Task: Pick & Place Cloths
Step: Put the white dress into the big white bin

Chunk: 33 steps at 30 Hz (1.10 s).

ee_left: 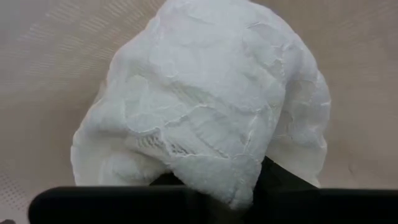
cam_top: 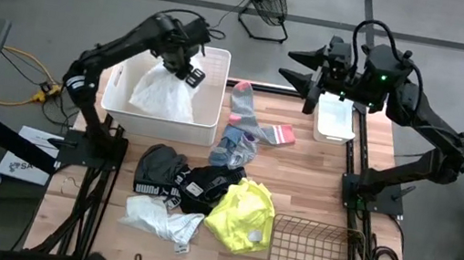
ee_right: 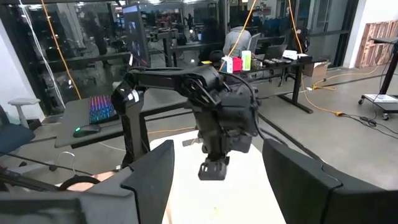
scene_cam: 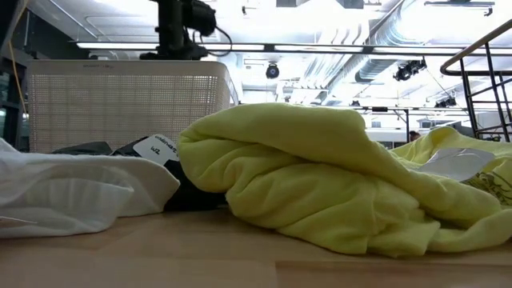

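The white cloth (cam_top: 163, 95) is hanging bunched up within the white plastic tub's sides (cam_top: 209, 99), so the robot's left gripper should keep going down until the cloth settles inside, then let go.
My left gripper (cam_top: 187, 70) is shut on a big white cloth (cam_top: 162, 92) over the white plastic tub (cam_top: 205, 126) at the table's far left. The left wrist view is filled by this cloth (ee_left: 211, 106), with the tub's inside behind it. My right gripper (cam_top: 301, 71) is open, raised over the table's far edge and touching nothing; its fingers (ee_right: 152, 180) frame the left arm. On the table lie black cloths with white print (cam_top: 174, 181), a neon yellow cloth (cam_top: 242, 215), another white cloth (cam_top: 158, 221) and grey-blue socks (cam_top: 233, 153). My left gripper pinches the white cloth by a bunched upper part (ee_left: 239, 183), coming from above and pointing down into the tub. Several folds are gathered between the fingers. The cloth hangs below them as a loose bundle inside the tub; I cannot tell whether its lower end rests on the tub's floor.
A small white tray (cam_top: 334, 122) stands at the far right. A brown wire basket (cam_top: 310, 257) sits at the near right corner. A grey sock with a pink cuff (cam_top: 256, 124) lies right of the tub. In the low view the yellow cloth (scene_cam: 320, 176) blocks most of the table.
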Each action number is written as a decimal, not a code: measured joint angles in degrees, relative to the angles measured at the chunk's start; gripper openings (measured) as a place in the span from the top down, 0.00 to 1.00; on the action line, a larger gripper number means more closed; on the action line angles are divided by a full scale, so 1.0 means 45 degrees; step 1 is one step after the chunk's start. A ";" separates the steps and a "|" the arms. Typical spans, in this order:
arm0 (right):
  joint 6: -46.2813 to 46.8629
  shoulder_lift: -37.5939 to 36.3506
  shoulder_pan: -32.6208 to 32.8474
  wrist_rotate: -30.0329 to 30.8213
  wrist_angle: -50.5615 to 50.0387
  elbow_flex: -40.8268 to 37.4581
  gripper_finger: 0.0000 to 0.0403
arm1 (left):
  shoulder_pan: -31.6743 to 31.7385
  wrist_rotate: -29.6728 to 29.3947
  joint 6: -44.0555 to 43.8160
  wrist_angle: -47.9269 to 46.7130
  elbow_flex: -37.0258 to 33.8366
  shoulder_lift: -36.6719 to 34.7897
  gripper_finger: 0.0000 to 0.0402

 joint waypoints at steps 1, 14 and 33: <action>0.0012 0.0002 0.0000 -0.0005 -0.0014 0.0000 0.41 | -0.0005 0.0005 0.0003 -0.0010 0.0000 0.0126 0.90; 0.0293 0.0004 0.0000 -0.0005 -0.0032 0.0000 0.41 | -0.0005 0.0525 -0.0206 0.2970 -0.3354 -0.0055 0.90; 0.0293 0.0003 0.0000 -0.0005 -0.0360 0.0000 0.41 | -0.0083 0.1606 0.7035 0.6730 -0.7212 -0.0550 0.90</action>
